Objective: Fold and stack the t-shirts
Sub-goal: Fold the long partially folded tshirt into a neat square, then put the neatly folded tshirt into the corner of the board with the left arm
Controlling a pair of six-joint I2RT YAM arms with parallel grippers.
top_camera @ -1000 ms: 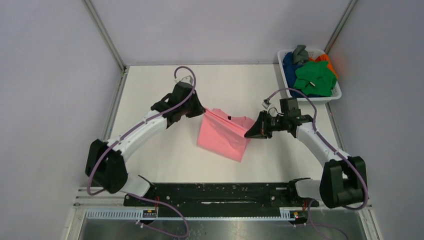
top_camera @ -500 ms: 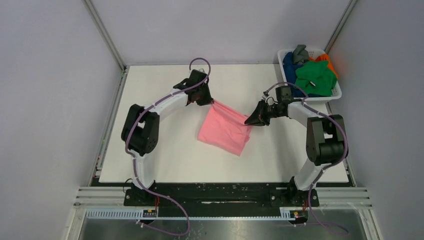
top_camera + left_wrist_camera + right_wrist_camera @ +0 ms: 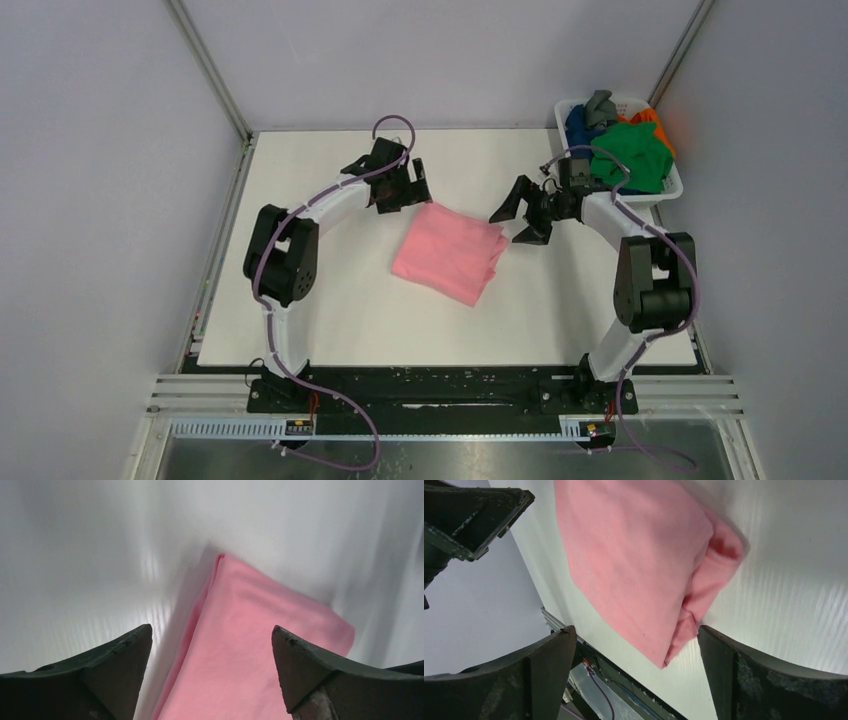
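Observation:
My gripper is about to pull the light pink t-shirt (image 3: pixel 450 253) by its edge, where its layers (image 3: pixel 195 614) lie stacked, so the whole folded t-shirt should slide flat and together.
A light pink t-shirt (image 3: pixel 450 252) lies folded flat in a rough rectangle in the middle of the white table (image 3: pixel 330 310). My left gripper (image 3: pixel 410 188) hovers open just beyond its far left corner, holding nothing. The left wrist view shows the pink cloth (image 3: pixel 260 655) below the spread fingers (image 3: pixel 120 660). Off the shirt's far right corner my right gripper (image 3: pixel 516 221) is open and empty too. Its wrist view looks down on the pink fold (image 3: pixel 639 565) lying apart from both fingers (image 3: pixel 734 665).
A white slatted basket (image 3: pixel 671 187) stands at the far right corner. It holds crumpled green (image 3: pixel 630 155), dark blue (image 3: pixel 578 125), orange (image 3: pixel 655 117) and grey (image 3: pixel 600 103) shirts. Metal frame posts and walls close in the table's sides.
Both grippers have opened and let go of the pink t-shirt, which has dropped flat onto the table. Each gripper has drawn slightly away from its corner.

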